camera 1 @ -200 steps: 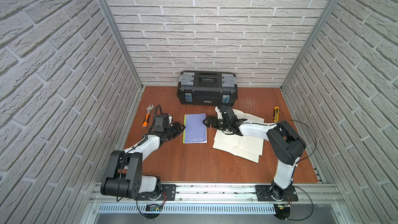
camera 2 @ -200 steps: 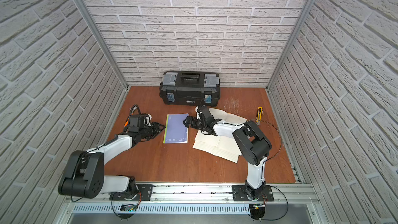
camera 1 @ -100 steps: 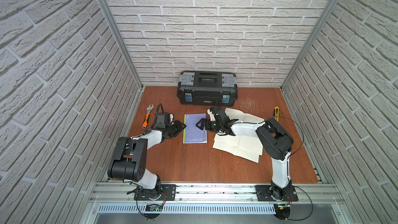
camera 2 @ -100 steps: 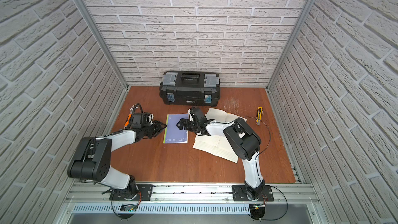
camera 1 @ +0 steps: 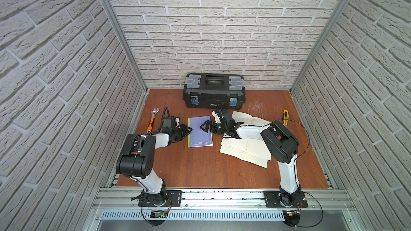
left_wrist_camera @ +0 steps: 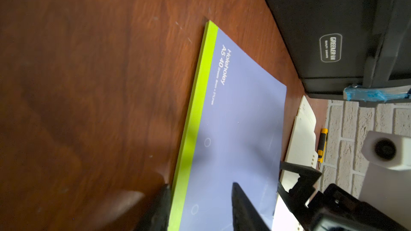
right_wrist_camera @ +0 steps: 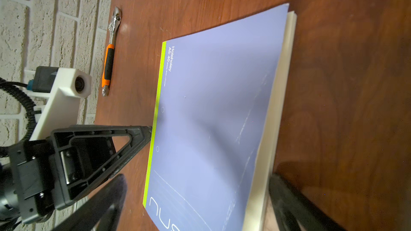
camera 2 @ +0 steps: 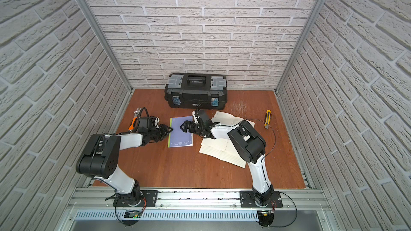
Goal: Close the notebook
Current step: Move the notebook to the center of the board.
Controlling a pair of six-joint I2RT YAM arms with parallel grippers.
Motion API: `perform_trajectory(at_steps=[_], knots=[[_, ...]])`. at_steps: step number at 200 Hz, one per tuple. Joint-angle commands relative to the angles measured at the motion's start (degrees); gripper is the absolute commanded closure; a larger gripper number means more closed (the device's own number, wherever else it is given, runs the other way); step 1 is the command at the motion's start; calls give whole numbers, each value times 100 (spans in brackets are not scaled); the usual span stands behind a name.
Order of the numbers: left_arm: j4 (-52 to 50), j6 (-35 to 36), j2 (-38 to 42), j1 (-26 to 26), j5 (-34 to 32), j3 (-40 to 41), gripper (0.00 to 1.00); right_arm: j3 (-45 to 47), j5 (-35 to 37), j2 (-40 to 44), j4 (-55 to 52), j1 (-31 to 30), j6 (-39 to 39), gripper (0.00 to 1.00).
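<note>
The purple notebook (camera 1: pixel 198 136) below my right gripper is closed, so next my right gripper moves away and goes to the lined pages (camera 1: pixel 247 147) that are open next to it.
The notebook (camera 1: pixel 199 132) (camera 2: pixel 180 132) lies shut and flat on the wooden table, purple cover up, green spine strip on its left. My left gripper (camera 1: pixel 188 130) (camera 2: pixel 169 130) sits low at the spine edge, open. In the left wrist view one of its fingers rests on the table beside the green strip and the other stands over the cover (left_wrist_camera: pixel 233 107). My right gripper (camera 1: pixel 205 126) (camera 2: pixel 184 126) sits low at the notebook's right edge, open wide, one finger against the pages. In the right wrist view its fingers straddle the cover (right_wrist_camera: pixel 211 107), holding nothing.
A black toolbox (camera 1: pixel 214 94) (camera 2: pixel 195 92) stands against the back wall. An orange-handled wrench (camera 1: pixel 153 120) (camera 2: pixel 135 121) lies left of the notebook. Cream lined sheets (camera 1: pixel 244 150) (camera 2: pixel 222 152) spread under the right arm. A yellow utility knife (camera 1: pixel 285 117) lies far right.
My right gripper has moved left from the cream sheets to over the notebook's right half. The left arm's rear links have swung; its gripper stays at the spine.
</note>
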State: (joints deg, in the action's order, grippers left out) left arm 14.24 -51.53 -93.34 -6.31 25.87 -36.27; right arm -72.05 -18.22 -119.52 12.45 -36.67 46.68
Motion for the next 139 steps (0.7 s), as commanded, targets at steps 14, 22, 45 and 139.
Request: perform_trajectory(at_steps=[14,22,45,139], knots=[[236,-134,7,232,-220,222,54,-391,-387,-488,300,-167,69,1],[237,-138,49,322,-254,266,54,-515,-447,-592,358,-187,78,1],[129,-139,246,552,-359,346,54,-993,-615,-947,363,-264,87,1],[-1568,541,1418,885,-1407,156,48,-1884,-514,-1375,-59,-530,8,1]])
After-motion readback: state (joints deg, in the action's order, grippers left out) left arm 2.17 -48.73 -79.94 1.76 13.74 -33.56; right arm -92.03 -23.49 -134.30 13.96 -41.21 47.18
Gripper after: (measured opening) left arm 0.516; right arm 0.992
